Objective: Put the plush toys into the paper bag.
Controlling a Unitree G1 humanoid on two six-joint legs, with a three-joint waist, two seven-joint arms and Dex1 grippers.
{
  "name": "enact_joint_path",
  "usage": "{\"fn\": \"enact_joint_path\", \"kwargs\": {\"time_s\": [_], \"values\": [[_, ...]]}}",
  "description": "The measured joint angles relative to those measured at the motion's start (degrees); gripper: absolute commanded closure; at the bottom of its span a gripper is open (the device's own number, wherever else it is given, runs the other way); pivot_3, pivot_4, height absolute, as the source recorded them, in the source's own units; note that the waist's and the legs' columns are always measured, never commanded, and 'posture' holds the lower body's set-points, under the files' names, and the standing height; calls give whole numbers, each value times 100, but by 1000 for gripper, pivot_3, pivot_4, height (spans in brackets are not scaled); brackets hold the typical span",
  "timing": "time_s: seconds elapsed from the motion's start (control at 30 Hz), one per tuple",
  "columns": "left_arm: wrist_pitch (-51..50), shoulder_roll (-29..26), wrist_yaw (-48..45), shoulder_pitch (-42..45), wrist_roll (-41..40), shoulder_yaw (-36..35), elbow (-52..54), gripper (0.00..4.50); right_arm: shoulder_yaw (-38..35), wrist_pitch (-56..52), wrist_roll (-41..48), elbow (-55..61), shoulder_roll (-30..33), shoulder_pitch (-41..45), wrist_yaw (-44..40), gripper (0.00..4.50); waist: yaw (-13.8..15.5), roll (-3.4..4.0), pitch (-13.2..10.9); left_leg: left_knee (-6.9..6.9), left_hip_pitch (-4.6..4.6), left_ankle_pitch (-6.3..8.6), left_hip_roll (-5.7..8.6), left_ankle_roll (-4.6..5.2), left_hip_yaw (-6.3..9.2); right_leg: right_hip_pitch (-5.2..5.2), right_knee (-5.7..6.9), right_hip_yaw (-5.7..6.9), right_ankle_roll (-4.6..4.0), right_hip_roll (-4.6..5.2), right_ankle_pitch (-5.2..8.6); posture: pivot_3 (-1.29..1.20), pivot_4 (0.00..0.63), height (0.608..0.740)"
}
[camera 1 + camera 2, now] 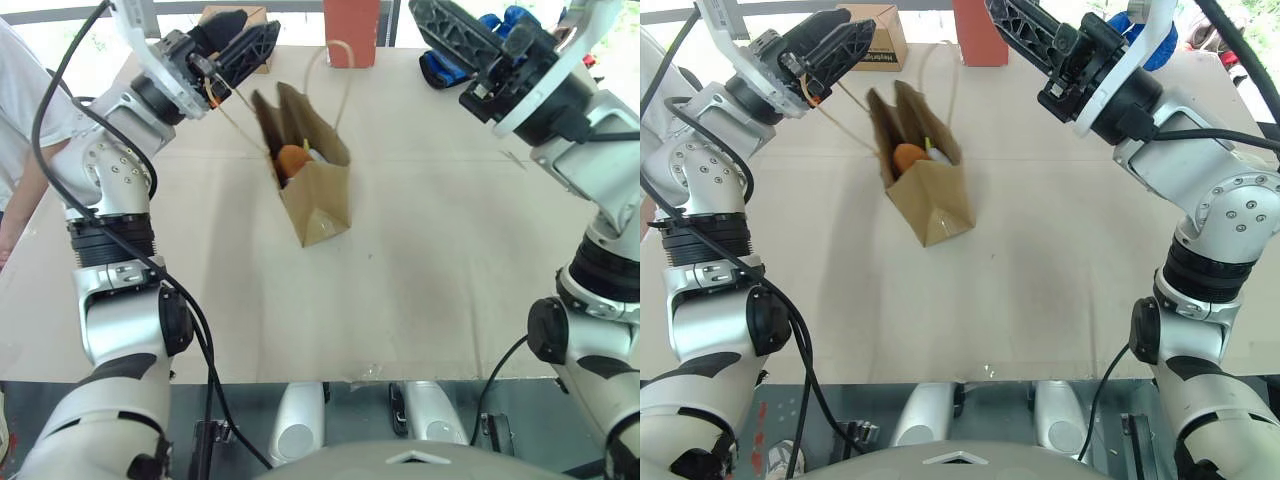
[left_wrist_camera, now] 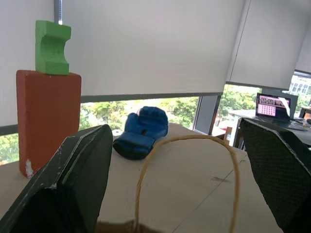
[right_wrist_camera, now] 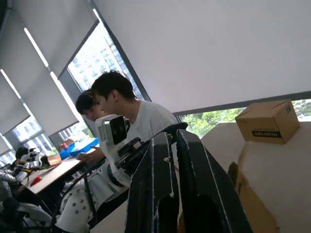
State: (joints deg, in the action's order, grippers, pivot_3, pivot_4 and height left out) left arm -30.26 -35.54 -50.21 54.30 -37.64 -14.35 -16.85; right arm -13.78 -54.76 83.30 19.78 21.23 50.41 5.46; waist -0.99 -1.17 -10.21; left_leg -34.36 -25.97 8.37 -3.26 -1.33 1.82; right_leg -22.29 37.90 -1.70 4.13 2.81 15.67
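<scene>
Next, my left gripper pulls out of the tan handle (image 1: 238, 123) before I straighten the bag (image 1: 314, 205), because the handle hooks the open gripper and tilts the paper bag.
The brown paper bag (image 1: 322, 200) stands open and tilted in the middle of the table. Inside it, the orange plush toy (image 1: 292, 160) shows near the mouth, with a pale bit of a second toy (image 1: 312, 153) beside it. My left gripper (image 1: 258, 25) is raised above and left of the bag, open. One tan handle loop (image 2: 194, 145) rises between its fingers and runs down to the bag. My right gripper (image 1: 420, 12) is raised to the bag's right, shut with nothing in it. The other handle (image 1: 342, 70) stands up free.
At the far table edge are a red-brown block (image 1: 352, 30) topped by a green piece (image 2: 51, 46), a blue boxing glove (image 2: 143, 131) and a small cardboard box (image 1: 875, 40). A person (image 1: 15, 110) stands at the table's left side.
</scene>
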Motion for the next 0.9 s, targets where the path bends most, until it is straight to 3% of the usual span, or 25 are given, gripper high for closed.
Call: {"fn": "enact_joint_path", "kwargs": {"time_s": [0.07, 0.23, 0.27, 0.37, 0.47, 0.5, 0.53, 0.67, 0.77, 0.9], "values": [[10, -9, -95, -188, 23, 36, -23, 0, 284, -1, -421, 96, 261, -408, -231, 3822, 12, 1, 1, -1, 1, 0, 0, 0, -1, 1, -1, 0, 0, 1, 0, 0, 150, 740], [-360, 113, -156, -382, -814, -770, -71, 0, 1313, 150, -2052, 219, 959, -958, -1054, 1481, -30, -4, 2, -15, -36, -1, -4, 0, -1, -37, 7, -3, 1, -3, -1, 0, 150, 740], [-514, 71, -175, -398, -1044, -971, -62, 0, 1474, 259, -2366, 190, 991, -1012, -1193, 1481, -51, -4, 2, -15, -35, -1, -3, 0, -1, -37, 7, -4, 1, -3, -1, 0, 150, 740], [-1503, -269, -120, -833, -2082, -1762, 58, 0, 1988, 761, -3385, -285, 932, -1265, -1786, 2459, -149, -5, 2, -12, -34, -1, -3, 0, -1, -37, 8, -6, 2, -3, -1, 0, 150, 740], [-2121, -393, -8, -1123, -2665, -2102, 121, 0, 2204, 1025, -3850, -601, 851, -1300, -2108, 3883, -146, -5, 0, -14, -34, -1, -3, -1, 0, -37, 10, -5, 2, -3, -1, 0, 150, 740], [-2323, -503, -7, -1355, -2834, -2189, 262, 0, 2394, 1214, -4147, -787, 807, -1245, -2301, 3980, -156, -7, 1, -14, -32, -1, -4, -1, -2, -37, 7, -6, 3, -3, -1, 0, 150, 740], [-2444, -647, 8, -1775, -2887, -2255, 577, 0, 2720, 1585, -4668, -1195, 713, -1129, -2627, 4461, -158, -7, 1, -14, -27, -1, -4, -2, -6, -36, 7, -9, 2, -2, -1, 0, 150, 740], [-2180, -749, 132, -2303, -2540, -2071, 1232, 0, 3247, 2177, -5492, -1961, 308, -980, -3306, 4461, -71, -12, -1, -12, -28, -12, -2, -20, 2, -33, 9, -2, 0, -1, -2, 0, 150, 740], [-1931, -856, 94, -2630, -2162, -1739, 1774, 0, 3392, 2384, -5724, -2075, 8, -824, -3711, 4461, -61, -12, -1, -12, -28, -12, -1, -22, -4, -33, 8, -8, 0, 1, -2, 0, 150, 740], [-1896, -1059, 93, -3022, -2088, -1908, 1874, 0, 3385, 2433, -5902, -2080, -218, -748, -3947, 4461, -97, -13, 0, -4, -22, -13, -3, -22, -1, -35, 12, -6, -1, -2, -2, 0, 150, 740]]}}
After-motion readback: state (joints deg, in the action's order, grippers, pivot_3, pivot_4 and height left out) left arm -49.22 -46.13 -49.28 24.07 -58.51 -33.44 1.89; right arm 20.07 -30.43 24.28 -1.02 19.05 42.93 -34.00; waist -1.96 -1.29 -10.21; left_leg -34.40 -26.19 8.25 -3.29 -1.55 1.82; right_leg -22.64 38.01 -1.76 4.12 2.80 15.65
